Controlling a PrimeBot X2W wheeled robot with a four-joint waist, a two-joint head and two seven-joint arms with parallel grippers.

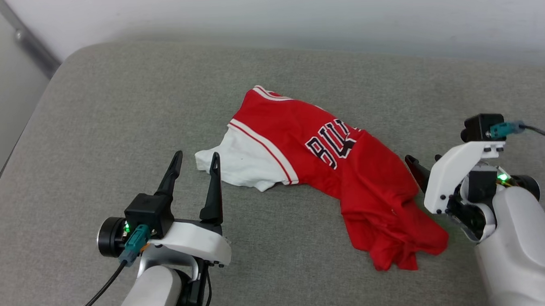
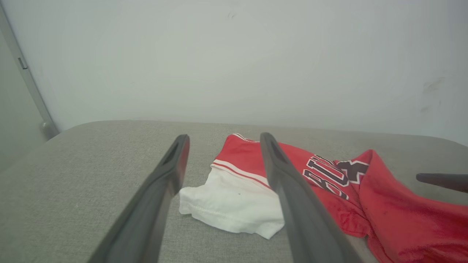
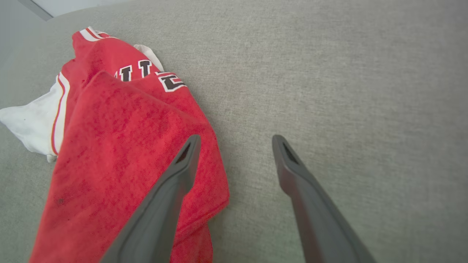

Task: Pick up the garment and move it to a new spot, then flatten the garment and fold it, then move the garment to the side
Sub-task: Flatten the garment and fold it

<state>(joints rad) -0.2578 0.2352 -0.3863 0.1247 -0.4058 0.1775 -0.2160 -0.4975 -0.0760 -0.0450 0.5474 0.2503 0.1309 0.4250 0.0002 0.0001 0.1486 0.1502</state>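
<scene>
The black letters stop at the red fold, so I expect the garment to unfold and show more hidden lettering when I lift it and spread it out.
The garment lies crumpled in the middle of the grey cushioned surface, a red jersey with a white sleeve spread toward the left and black white-outlined letters showing. My left gripper stands open just left of the sleeve, nothing between its fingers. In the left wrist view the gripper frames the white sleeve lying beyond it. My right gripper is open close beside the garment's right edge. In the right wrist view the gripper has its left finger over the red cloth, its right over bare cushion.
The cushion's rounded edge drops off at the left, and a pale wall rises behind it. Bare grey fabric stretches left of and behind the garment. The right gripper's finger shows at the right of the left wrist view.
</scene>
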